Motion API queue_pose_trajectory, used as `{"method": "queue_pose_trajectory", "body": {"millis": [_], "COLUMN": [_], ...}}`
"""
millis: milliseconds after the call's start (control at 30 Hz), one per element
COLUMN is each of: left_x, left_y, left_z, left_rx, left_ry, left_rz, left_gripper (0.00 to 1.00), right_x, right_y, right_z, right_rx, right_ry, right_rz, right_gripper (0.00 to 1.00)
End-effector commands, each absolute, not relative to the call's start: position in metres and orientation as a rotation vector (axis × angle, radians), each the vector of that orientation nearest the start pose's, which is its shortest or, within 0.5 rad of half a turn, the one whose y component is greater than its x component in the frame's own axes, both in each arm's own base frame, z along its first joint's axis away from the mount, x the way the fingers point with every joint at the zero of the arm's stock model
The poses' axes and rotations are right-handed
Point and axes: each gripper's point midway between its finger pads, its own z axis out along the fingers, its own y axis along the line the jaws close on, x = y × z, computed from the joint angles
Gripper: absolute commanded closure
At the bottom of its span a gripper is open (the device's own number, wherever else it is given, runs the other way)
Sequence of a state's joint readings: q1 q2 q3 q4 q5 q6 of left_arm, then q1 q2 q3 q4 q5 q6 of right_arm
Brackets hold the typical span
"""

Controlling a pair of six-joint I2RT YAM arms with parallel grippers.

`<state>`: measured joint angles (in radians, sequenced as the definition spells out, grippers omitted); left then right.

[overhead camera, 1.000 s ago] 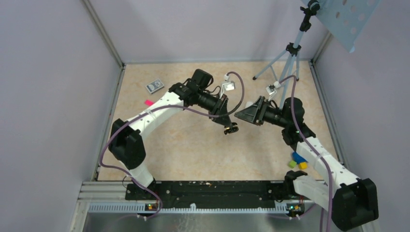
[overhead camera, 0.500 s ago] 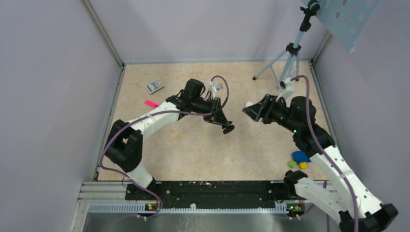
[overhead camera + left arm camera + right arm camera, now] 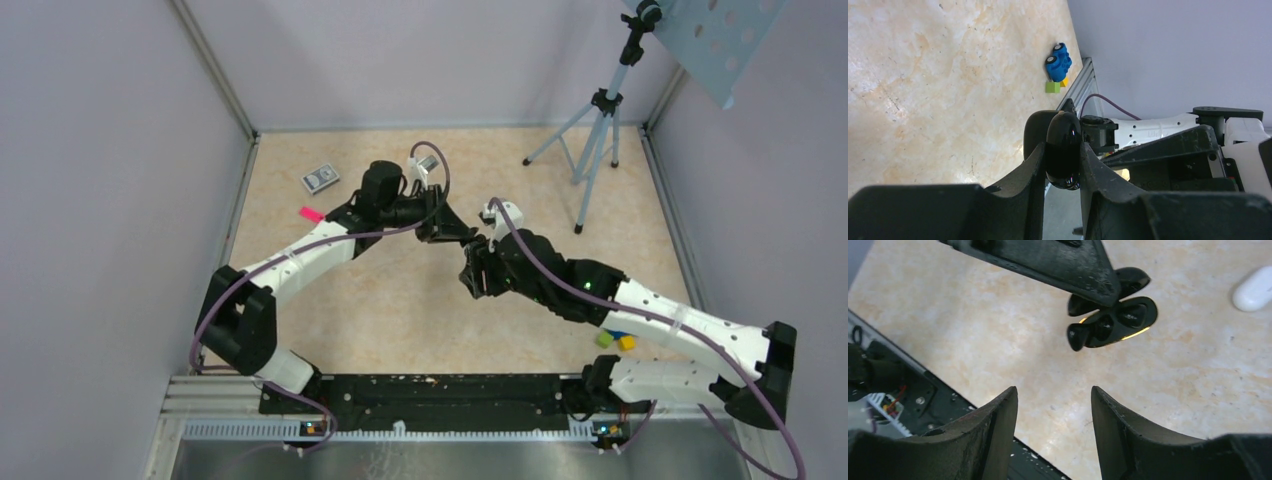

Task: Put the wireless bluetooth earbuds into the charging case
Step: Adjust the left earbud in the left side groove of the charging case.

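Observation:
One black earbud sticks out past the charging case's edge [image 3: 1089, 333], so the robot's right gripper should move outward and bring one finger against the earbud's protruding end [image 3: 1076, 339] to seat it.
My left gripper [image 3: 1063, 146] is shut on the charging case [image 3: 1063, 155], a glossy black pebble, and holds it above the table. In the right wrist view the case [image 3: 1120, 320] hangs open under the left finger, showing dark hollows and a yellowish rim. My right gripper [image 3: 1053, 392] is open and empty, a short way from the case. In the top view the left gripper [image 3: 458, 237] and the right gripper [image 3: 474, 278] nearly meet at mid-table. No small white earbuds show in any view.
A larger white pill-shaped object [image 3: 1255, 287] lies on the table beyond the case. A blue toy with green and yellow blocks [image 3: 618, 335] sits at the right. A tripod [image 3: 597, 110] stands at the back right. A grey card [image 3: 320, 178] and a pink bit [image 3: 308, 213] lie at the back left.
My right arm has swung left and stretched out low, bringing its open gripper just below the left gripper. My left gripper has drawn back a little with the case.

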<state>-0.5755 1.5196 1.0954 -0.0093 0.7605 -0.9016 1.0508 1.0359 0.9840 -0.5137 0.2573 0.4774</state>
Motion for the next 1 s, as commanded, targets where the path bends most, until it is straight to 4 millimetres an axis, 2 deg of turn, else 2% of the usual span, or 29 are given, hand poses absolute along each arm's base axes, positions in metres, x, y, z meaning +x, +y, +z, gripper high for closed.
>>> {"method": "queue_pose_trajectory", "body": {"millis": [0,167,467,667,967], "left_x": [0.265,0.266,0.267,0.265,0.265], "left_y": [-0.341,-0.339,-0.338,-0.338,-0.337], "left_z": [0.255,0.258,0.261,0.258,0.256], "left_rx": [0.207,0.204,0.227,0.228,0.221], "left_ry": [2.216,2.201,2.188,2.199,2.201], "left_rz": [-1.643,-1.634,-1.631,-1.637,-1.633], "left_gripper": [1.0,1.0,1.0,1.0,1.0], "right_x": [0.205,0.215,0.222,0.228,0.23], "right_y": [0.256,0.253,0.249,0.237,0.234], "right_z": [0.254,0.251,0.241,0.241,0.242], "right_rx": [-0.368,-0.314,-0.289,-0.225,-0.217], "right_ry": [2.046,2.069,2.116,2.12,2.133], "right_rz": [0.507,0.43,0.363,0.373,0.407], "right_gripper": [0.45,0.45,0.46,0.48,0.49]}}
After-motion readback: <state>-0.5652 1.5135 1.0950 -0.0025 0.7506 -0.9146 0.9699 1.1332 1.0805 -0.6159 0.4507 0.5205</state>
